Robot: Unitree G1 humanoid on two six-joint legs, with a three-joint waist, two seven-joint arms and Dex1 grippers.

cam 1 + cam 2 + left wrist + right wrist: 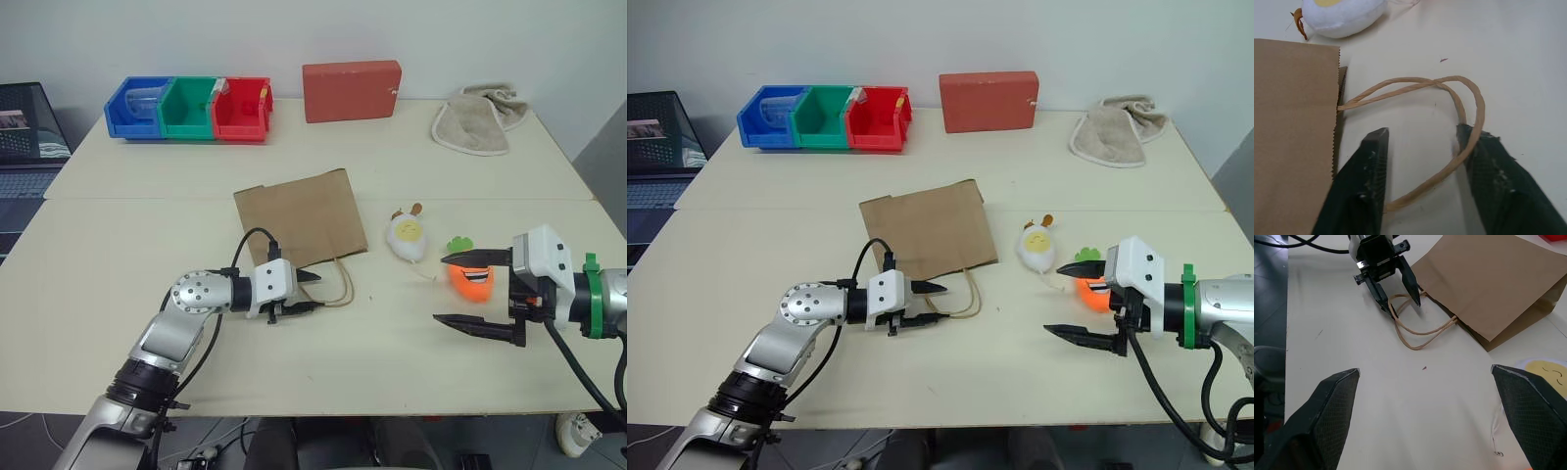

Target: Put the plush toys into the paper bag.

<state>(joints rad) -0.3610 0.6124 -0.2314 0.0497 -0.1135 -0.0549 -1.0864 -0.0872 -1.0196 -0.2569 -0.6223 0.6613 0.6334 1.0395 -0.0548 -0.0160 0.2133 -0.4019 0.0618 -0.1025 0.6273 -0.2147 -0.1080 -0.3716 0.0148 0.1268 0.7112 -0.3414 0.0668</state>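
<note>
The paper bag's opening (325,258) is lying flat, so next my left gripper lifts the bag's upper handle (351,287) while my right gripper keeps the bag's lower side down, before the toys are loaded.
The brown paper bag (299,217) lies flat mid-table, its two string handles (1415,85) trailing on the tabletop toward me. My left gripper (315,291) is down at the handles with its fingers apart; the cords run between them and one cord brushes a finger (1484,161). The white egg plush toy (407,238) lies just right of the bag. The orange carrot plush toy (472,277) sits to the egg's right. My right gripper (441,289) hovers wide open just in front of the carrot, holding nothing.
A red box (352,90) stands at the table's far edge, with blue, green and red bins (191,106) to its left and a beige towel (480,119) at the far right. A dark screen (24,122) sits off the left side.
</note>
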